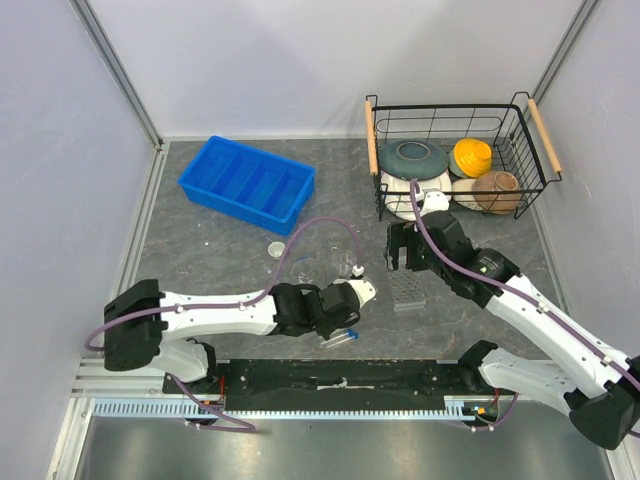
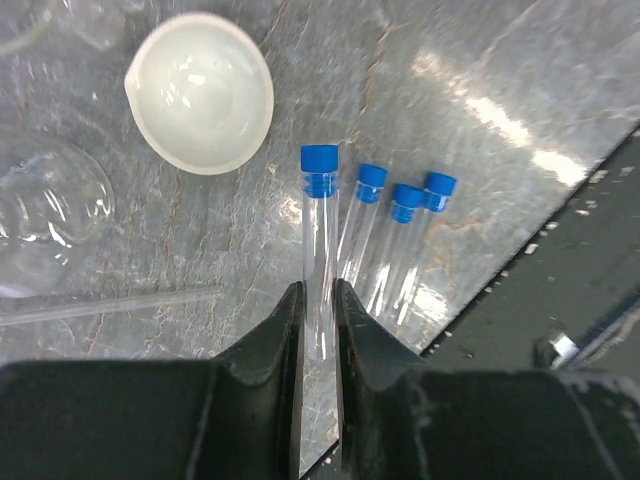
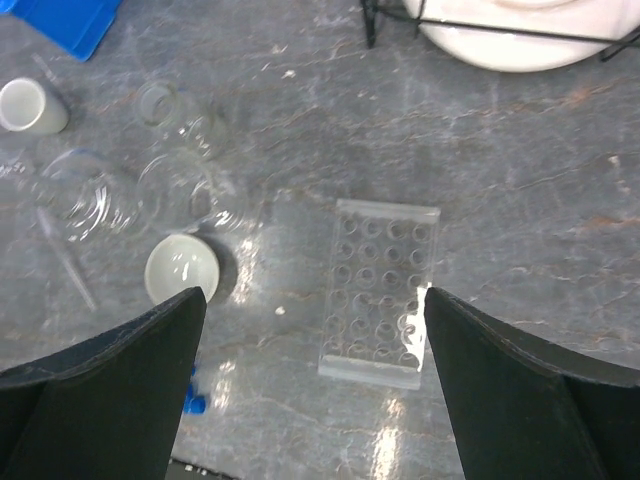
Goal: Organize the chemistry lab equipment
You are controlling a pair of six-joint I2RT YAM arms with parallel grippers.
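The robot's left gripper is holding the tube's clear glass (image 2: 319, 235) with its blue cap (image 2: 320, 159) free, so the right gripper should go on moving over until it closes on the cap.
My left gripper (image 2: 318, 300) is shut on a blue-capped clear tube (image 2: 320, 230), held just above the table. Three more blue-capped tubes (image 2: 385, 240) lie beside it near the table's front edge. The white round dish (image 2: 203, 92) lies just beyond; it also shows in the right wrist view (image 3: 182, 268). Clear glass beakers (image 3: 185, 190) stand left of the clear tube rack (image 3: 381, 290). The tiny white cup (image 3: 30, 105) stands farther left. My right gripper (image 3: 315, 300) is open and empty, hovering above the rack (image 1: 408, 291).
A blue divided tray (image 1: 247, 183) sits at the back left. A black wire basket (image 1: 455, 160) with ceramic bowls stands at the back right. A clear glass rod (image 2: 110, 303) lies left of the tubes. The black front rail (image 1: 340, 375) borders the table.
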